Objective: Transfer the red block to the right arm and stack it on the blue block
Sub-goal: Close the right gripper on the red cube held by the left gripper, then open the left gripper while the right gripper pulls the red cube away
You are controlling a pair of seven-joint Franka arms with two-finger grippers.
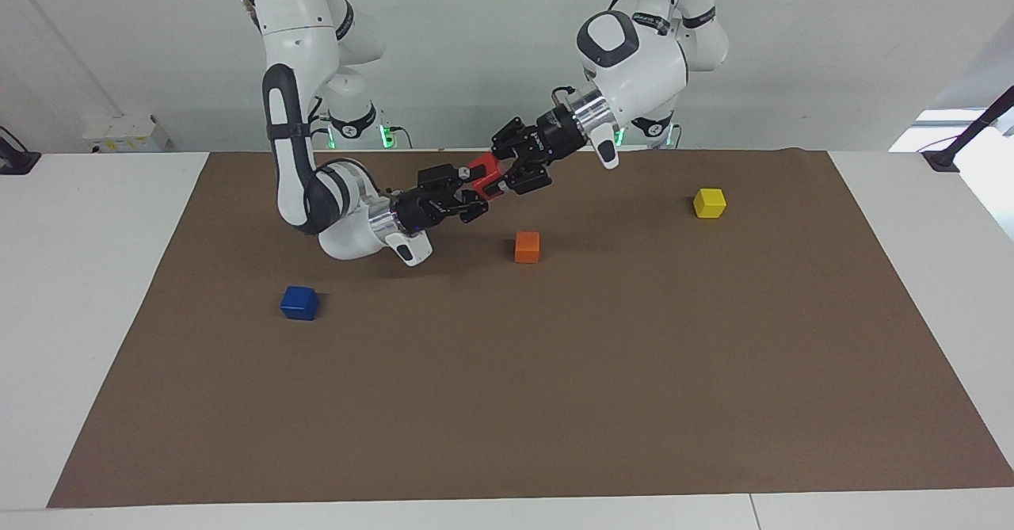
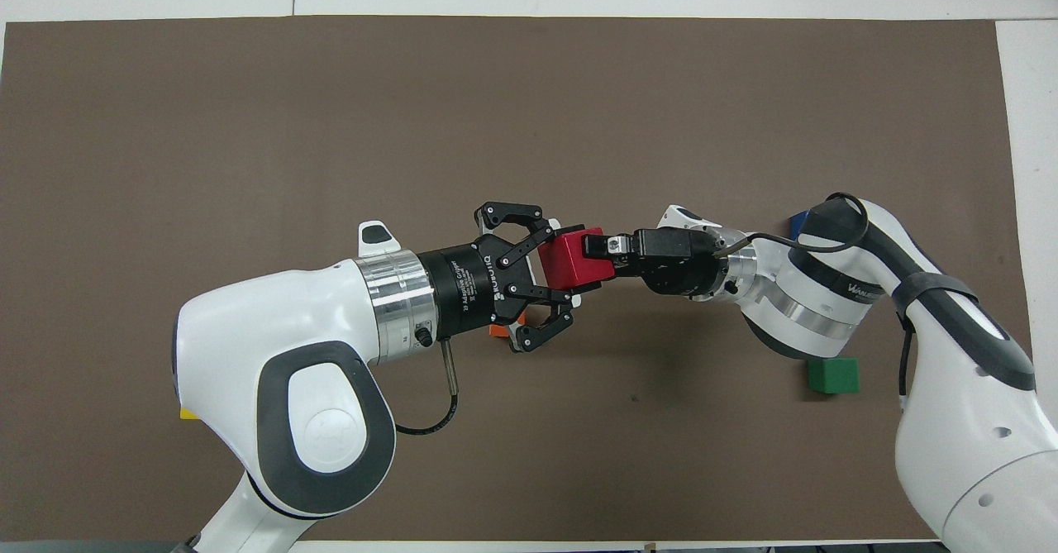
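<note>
Both of the robot's grippers are closed on the red block [image 2: 569, 259], so next the left gripper opens and moves back before the right gripper carries the red block to the blue block [image 1: 299, 303].
The red block [image 1: 487, 173] hangs in the air between both grippers, over the mat close to the orange cube; it also shows in the overhead view [image 2: 566, 257]. My left gripper [image 1: 501, 175] [image 2: 570, 262] is shut on the red block from the left arm's side. My right gripper [image 1: 475, 193] [image 2: 599, 255] meets the block from the right arm's side, right at its face. The blue block [image 1: 299, 303] lies on the mat toward the right arm's end, farther from the robots than the right wrist. Only its corner [image 2: 798, 221] shows in the overhead view.
An orange cube [image 1: 527, 246] lies on the brown mat [image 1: 554, 395] just below the handover spot. A yellow cube [image 1: 709, 203] lies toward the left arm's end. A green cube [image 2: 833, 375] lies by the right forearm, near the robots.
</note>
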